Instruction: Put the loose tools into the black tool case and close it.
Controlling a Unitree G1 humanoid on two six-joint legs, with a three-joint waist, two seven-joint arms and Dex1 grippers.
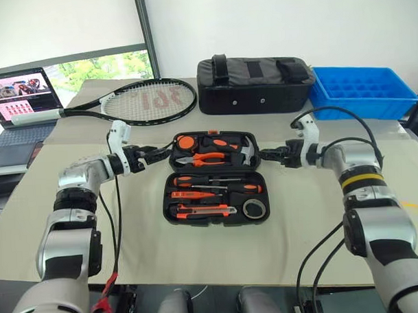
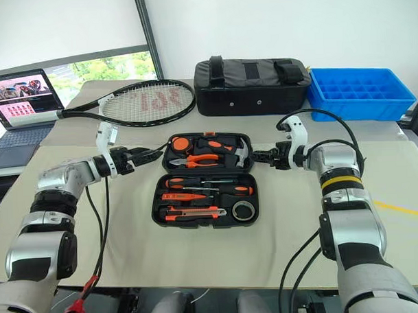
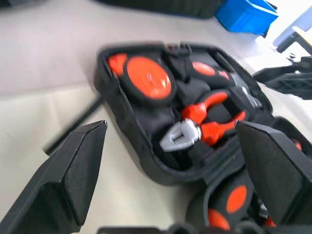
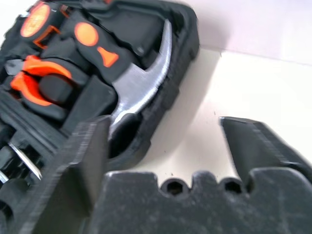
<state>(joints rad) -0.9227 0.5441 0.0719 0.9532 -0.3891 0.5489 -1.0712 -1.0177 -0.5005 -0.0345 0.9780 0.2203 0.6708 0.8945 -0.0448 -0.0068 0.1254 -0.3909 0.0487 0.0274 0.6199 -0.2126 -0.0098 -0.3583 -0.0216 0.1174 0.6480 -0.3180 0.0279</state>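
The halves are joined along a middle seam [image 1: 213, 171]. The far half [image 1: 214, 151] will swing over and lie flush on the near half when I lift it.
The black tool case [image 1: 264, 178] lies open in the middle of the table. In its near half sit the loose tools: the screwdrivers [image 1: 217, 179], the utility knife [image 1: 203, 211] and the tape roll [image 1: 254, 209]. The far half holds pliers [image 3: 200, 127], a hammer [image 4: 141, 83] and a round orange tool. My left gripper [image 1: 159, 155] hangs open just off the left end of the far half, with nothing between its fingers [image 3: 68, 180]. My right gripper [image 1: 264, 154] is open at the right end, close to the rim by the hammer, and holds nothing.
A tennis racket [image 1: 149, 101] lies at the back left, a black fabric bag [image 1: 253, 83] behind the case, and a blue tray [image 1: 361, 89] at the back right. A laptop [image 1: 21, 94] stands off the table's left edge.
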